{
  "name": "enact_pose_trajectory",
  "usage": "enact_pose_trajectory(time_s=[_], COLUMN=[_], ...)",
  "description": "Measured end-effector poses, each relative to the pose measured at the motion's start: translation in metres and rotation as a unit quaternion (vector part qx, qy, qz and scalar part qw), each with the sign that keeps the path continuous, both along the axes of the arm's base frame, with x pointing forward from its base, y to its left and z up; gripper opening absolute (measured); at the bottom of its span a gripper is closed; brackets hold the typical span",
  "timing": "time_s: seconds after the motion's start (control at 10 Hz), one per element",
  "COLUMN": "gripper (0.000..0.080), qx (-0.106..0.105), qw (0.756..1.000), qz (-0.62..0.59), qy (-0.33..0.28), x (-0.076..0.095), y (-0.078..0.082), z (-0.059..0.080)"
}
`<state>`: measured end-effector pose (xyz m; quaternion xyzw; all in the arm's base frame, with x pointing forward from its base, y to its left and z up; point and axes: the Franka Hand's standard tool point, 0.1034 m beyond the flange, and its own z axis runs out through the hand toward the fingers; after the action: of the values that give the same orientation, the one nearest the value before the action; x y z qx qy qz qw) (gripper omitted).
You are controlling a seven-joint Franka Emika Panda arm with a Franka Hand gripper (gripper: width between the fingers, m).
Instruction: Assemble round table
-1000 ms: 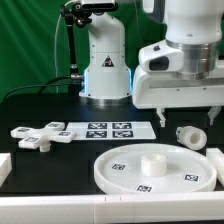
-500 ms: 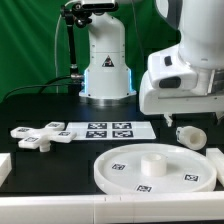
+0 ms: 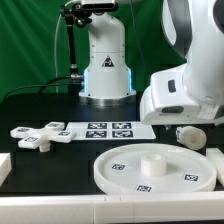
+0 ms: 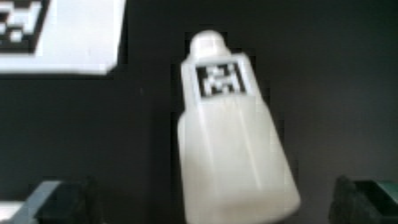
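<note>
I expect the leg (image 3: 192, 137) to fit tip-first into the disc's central part when I lower it upright, because it ends in a narrow tip (image 4: 208, 44).
The short cylindrical leg (image 3: 190, 134) lies on its side on the black table at the exterior view's right; my wrist is above it. In the wrist view the leg (image 4: 231, 130) fills the middle, its tag facing up. My gripper (image 4: 210, 205) is open, with dark fingertips (image 4: 54, 200) on either side of the leg's wide end and not touching it. The large round disc (image 3: 155, 170) with its central hub lies at the front. The cross-shaped foot (image 3: 40, 133) lies at the exterior view's left.
The marker board (image 3: 108, 129) lies behind the disc, and its corner shows in the wrist view (image 4: 63, 40). The robot base (image 3: 105, 65) stands at the back. White bars lie at the front left (image 3: 4, 165) and the right edge (image 3: 216, 158).
My arm has come down and tilted over the leg at the exterior view's right. The gripper now sits low around it. The parts have not moved.
</note>
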<state>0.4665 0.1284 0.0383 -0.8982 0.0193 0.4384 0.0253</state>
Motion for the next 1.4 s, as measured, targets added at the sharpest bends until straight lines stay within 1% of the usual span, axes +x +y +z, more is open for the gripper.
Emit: enact_pose_trajectory(time_s=[0.1, 0.3, 0.5, 0.6, 0.7, 0.9, 1.0, 1.1, 1.3, 1.4], gripper=[0.0649, 0.0649, 0.0649, 0.0649, 0.0649, 0.0637, 0.0468, 0.0406, 0.0406, 0.0406], qx=[0.001, 0.001, 0.000, -0.001, -0.001, -0.001, -0.001, -0.001, 0.000, 0.006], qw=[1.000, 1.000, 1.000, 1.000, 1.000, 1.000, 1.000, 1.000, 1.000, 1.000], qz=[0.001, 0.004, 0.006, 0.006, 0.006, 0.006, 0.006, 0.006, 0.007, 0.011], qy=[0.015, 0.010, 0.013, 0.018, 0.018, 0.018, 0.018, 0.018, 0.017, 0.015], x=[0.002, 0.001, -0.004, -0.010, -0.013, -0.014, -0.014, -0.014, -0.014, -0.012], y=[0.002, 0.006, 0.008, 0.007, 0.007, 0.007, 0.007, 0.007, 0.007, 0.006], z=[-0.007, -0.013, -0.022, -0.027, -0.030, -0.031, -0.031, -0.031, -0.031, -0.027])
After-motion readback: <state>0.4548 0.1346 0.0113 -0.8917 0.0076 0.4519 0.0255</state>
